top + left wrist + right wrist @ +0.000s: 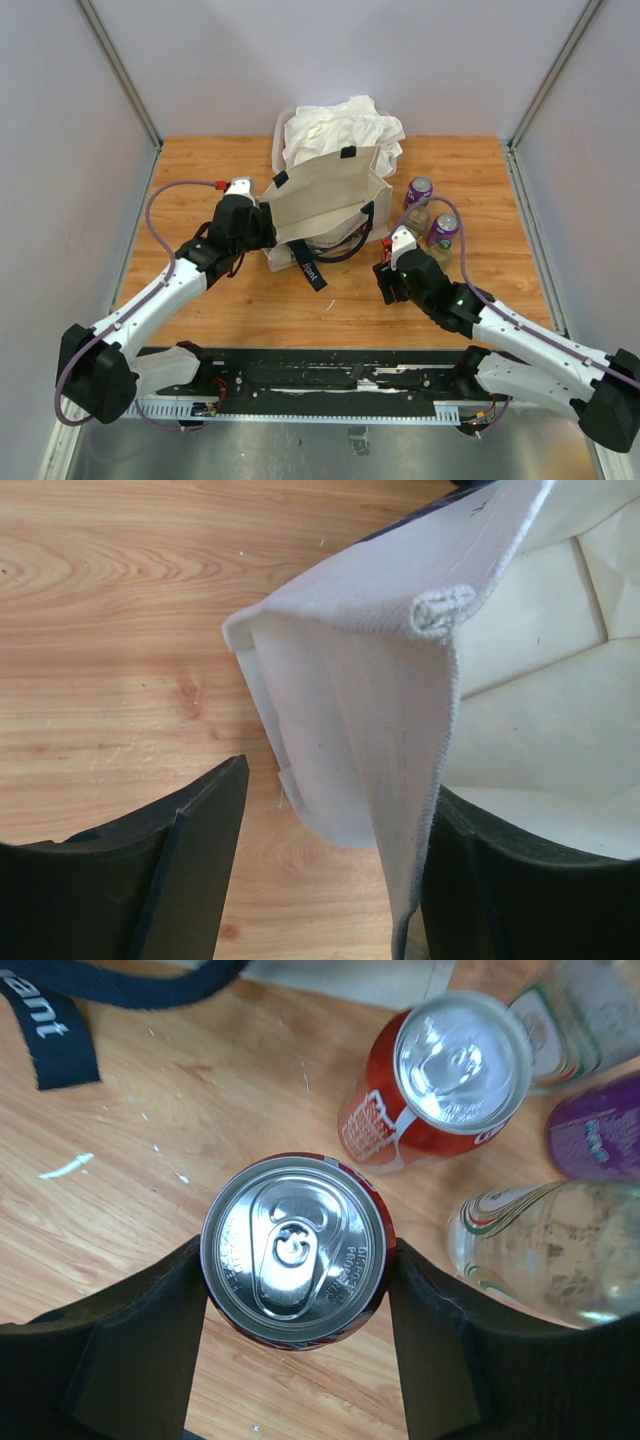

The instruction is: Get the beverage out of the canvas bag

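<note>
The red can upright [297, 1248] in my right gripper is clear of the second red can, so my right gripper keeps lowering it and next lets it go on the open wood [300, 1380].
The cream canvas bag [325, 195] with navy handles lies in the middle of the table, its mouth facing the arms. My left gripper [256, 226] is at the bag's left edge. In the left wrist view it [340, 790] is open, with the bag's folded rim [350, 700] between the jaws and against the right finger [480, 880]. My right gripper [393, 264] is to the right of the bag. In the right wrist view it [297, 1265] is shut on an upright red can [295, 1245], one finger on each side.
To the right of the bag stand a second red can [440, 1075], two purple cans [418, 190] [443, 228] and two clear bottles [415, 220] [540, 1250]. A navy strap [60, 1020] lies on the wood. A white cloth heap [345, 125] sits behind the bag.
</note>
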Controlling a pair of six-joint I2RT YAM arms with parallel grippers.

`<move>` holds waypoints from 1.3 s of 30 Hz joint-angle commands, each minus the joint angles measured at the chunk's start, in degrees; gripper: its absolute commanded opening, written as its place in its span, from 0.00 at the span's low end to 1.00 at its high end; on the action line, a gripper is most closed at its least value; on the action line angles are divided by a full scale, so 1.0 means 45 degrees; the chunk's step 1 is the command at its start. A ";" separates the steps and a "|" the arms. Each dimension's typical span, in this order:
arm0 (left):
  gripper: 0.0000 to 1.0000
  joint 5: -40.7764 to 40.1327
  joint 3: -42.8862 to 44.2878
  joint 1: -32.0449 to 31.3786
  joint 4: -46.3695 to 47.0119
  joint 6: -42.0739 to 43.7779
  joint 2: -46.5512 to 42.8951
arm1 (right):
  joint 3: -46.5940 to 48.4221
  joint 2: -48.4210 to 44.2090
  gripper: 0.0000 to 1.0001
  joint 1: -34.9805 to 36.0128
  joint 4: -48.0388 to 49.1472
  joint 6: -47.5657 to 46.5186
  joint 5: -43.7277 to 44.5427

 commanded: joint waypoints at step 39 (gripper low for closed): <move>1.00 -0.1773 0.2031 0.0082 -0.0945 0.2206 -0.2958 | 0.4055 0.0915 0.98 -0.0209 -0.1156 -0.0603 0.2559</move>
